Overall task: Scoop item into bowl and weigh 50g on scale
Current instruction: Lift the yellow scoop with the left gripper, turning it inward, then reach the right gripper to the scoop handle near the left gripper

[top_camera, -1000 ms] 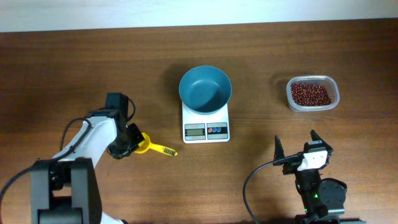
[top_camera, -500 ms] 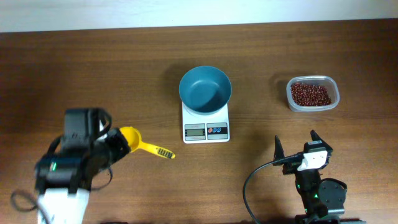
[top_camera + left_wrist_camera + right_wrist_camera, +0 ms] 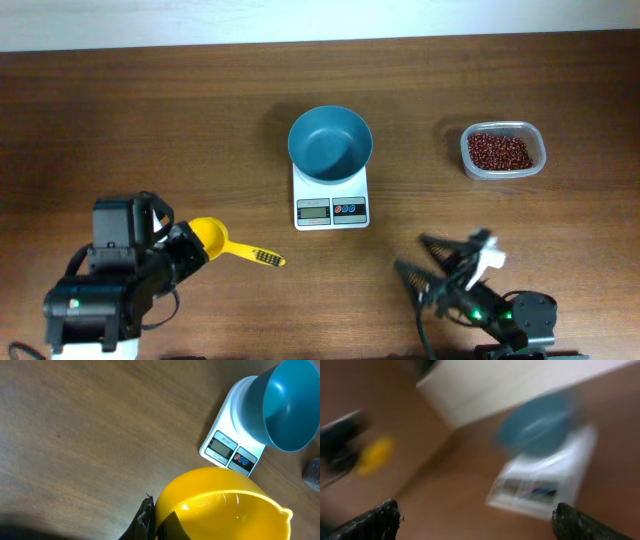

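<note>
The yellow scoop point(image 3: 209, 235) is held by its cup in my left gripper, so my right gripper should grab the scoop's handle point(image 3: 258, 254) before scooping up the beans.
The teal-blue bowl point(image 3: 330, 143) stands empty on the white scale point(image 3: 331, 198) at table centre; both also show in the left wrist view, the bowl point(image 3: 288, 407) and scale point(image 3: 231, 448). The red-brown beans point(image 3: 500, 150) fill a clear tub at the right. My left gripper point(image 3: 188, 248) is shut on the cup of a yellow scoop point(image 3: 222, 241), whose handle points right; the cup fills the lower right of the left wrist view point(image 3: 222, 505). My right gripper point(image 3: 425, 262) is open and empty at the front right, turned toward the scale point(image 3: 542, 480); its view is blurred.
The clear rounded tub point(image 3: 503, 150) sits at the right, apart from the scale. A pale wall runs along the table's far edge point(image 3: 320, 22). Black cables loop near the right arm's base.
My left arm has pulled back toward the front left with the scoop lifted. My right gripper has swung from pointing away to pointing left toward the scale.
</note>
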Tool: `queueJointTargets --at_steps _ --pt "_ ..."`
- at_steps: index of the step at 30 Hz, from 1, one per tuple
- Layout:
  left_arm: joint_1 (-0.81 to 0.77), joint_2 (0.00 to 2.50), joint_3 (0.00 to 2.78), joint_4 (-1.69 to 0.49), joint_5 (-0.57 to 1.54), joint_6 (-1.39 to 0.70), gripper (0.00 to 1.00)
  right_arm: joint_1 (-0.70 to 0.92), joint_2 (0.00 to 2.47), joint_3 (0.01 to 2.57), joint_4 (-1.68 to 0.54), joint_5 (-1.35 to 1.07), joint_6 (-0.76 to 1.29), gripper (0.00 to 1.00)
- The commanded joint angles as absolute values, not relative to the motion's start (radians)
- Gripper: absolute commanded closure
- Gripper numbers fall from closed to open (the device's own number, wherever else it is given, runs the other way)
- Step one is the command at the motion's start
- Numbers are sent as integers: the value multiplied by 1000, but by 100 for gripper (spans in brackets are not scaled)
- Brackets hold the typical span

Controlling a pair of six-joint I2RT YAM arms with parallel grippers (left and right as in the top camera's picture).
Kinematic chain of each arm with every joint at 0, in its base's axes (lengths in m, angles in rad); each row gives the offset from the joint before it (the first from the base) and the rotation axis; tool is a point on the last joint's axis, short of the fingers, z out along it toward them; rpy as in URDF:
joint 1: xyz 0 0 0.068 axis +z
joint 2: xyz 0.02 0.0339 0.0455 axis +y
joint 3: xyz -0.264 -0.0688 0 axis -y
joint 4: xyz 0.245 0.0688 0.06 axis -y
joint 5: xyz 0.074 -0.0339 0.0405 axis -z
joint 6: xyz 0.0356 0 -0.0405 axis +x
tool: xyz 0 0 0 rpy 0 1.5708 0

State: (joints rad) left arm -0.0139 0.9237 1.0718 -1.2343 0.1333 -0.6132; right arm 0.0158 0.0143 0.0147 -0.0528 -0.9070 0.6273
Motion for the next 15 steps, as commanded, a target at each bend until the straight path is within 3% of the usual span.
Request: queueJointTargets --at_steps 1,5,10,15 --pt "-15 966 1080 -1236 186 -648 100 26 11 6 -52 -1534 701 1" --pt "-15 1026 1080 -1243 200 -648 100 27 11 6 -73 -1540 773 1" --pt "-15 1090 1080 -1244 271 -648 100 26 11 6 -57 -1254 805 1" --pt "-15 1118 1080 -1243 270 -648 100 26 23 14 -44 -1191 822 1"
